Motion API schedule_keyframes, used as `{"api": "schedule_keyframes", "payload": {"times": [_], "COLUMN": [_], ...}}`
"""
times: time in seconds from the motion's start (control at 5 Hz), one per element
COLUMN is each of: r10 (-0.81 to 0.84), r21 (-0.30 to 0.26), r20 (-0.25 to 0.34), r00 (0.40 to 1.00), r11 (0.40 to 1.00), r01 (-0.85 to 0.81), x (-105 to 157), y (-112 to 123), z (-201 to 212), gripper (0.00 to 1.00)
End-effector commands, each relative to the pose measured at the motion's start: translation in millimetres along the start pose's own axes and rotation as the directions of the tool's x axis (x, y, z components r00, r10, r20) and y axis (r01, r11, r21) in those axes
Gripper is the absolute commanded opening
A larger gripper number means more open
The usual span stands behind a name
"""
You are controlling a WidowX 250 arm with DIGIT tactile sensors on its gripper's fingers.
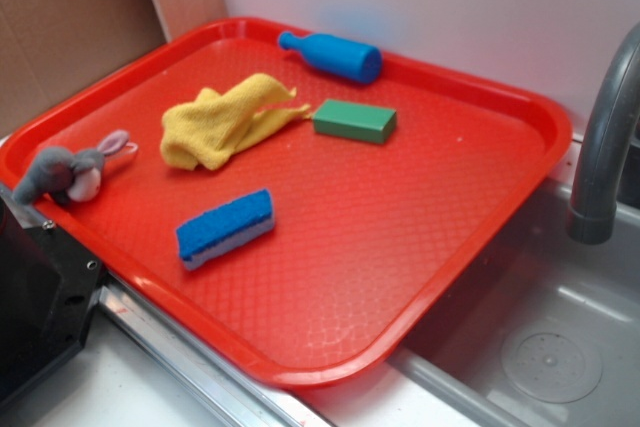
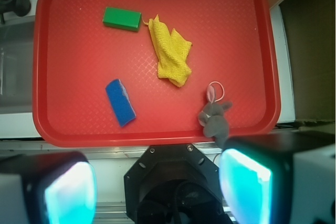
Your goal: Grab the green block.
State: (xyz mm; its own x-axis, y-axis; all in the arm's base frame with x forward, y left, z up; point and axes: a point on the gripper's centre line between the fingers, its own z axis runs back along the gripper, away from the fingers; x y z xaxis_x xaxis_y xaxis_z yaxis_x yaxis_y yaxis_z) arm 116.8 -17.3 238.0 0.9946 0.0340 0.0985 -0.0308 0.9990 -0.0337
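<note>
I expect the green block (image 1: pixel 354 122) to come free and leave the yellow cloth behind when I lift, because the yellow cloth's thin tip (image 1: pixel 305 113) just reaches the block's end.
The green block (image 1: pixel 354 120) lies flat on the red tray (image 1: pixel 400 247), toward its back middle, just right of a yellow cloth. In the wrist view the block (image 2: pixel 122 18) is at the upper left of the tray (image 2: pixel 79 77), far from my gripper (image 2: pixel 157 187). The gripper is high above the tray's near edge, over the robot base. Its two fingers (image 2: pixel 71 192) stand wide apart with nothing between them, so it is open and empty. The gripper does not show in the exterior view.
On the tray are a yellow cloth (image 1: pixel 225 122), a blue bottle (image 1: pixel 335 55) lying at the back, a blue-topped sponge (image 1: pixel 226 228) and a grey toy rabbit (image 1: pixel 70 172) at the left rim. A grey faucet (image 1: pixel 605 147) and sink (image 1: pixel 540 347) stand at the right. The black robot base (image 1: pixel 35 297) is at the lower left.
</note>
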Motion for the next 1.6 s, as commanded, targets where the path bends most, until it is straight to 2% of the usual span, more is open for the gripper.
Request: {"api": "schedule_keyframes", "payload": {"times": [0.0,0.2,0.4,0.6,0.8,1.0,1.2,1.4], "r10": [0.000,-0.092,-0.232,-0.396,-0.534,-0.618,-0.700,-0.764], "r21": [0.000,0.004,-0.027,-0.089,-0.089,-0.075,-0.047,-0.036], "r20": [0.000,0.031,0.106,0.125,0.194,0.249,0.263,0.230], "r00": [1.000,0.995,0.967,0.910,0.823,0.746,0.664,0.602], "r11": [1.000,0.996,0.971,0.909,0.826,0.756,0.678,0.612], "r01": [0.000,0.092,0.236,0.408,0.557,0.651,0.734,0.790], "x": [0.0,7.5,20.6,49.5,88.1,113.0,139.4,158.6], "y": [0.0,-0.8,2.2,1.0,-11.7,-22.2,-37.7,-45.6], "z": [0.0,-5.6,-13.6,-39.4,-76.6,-104.8,-141.1,-178.9], "gripper": [1.00,1.00,1.00,1.00,1.00,1.00,1.00,1.00]}}
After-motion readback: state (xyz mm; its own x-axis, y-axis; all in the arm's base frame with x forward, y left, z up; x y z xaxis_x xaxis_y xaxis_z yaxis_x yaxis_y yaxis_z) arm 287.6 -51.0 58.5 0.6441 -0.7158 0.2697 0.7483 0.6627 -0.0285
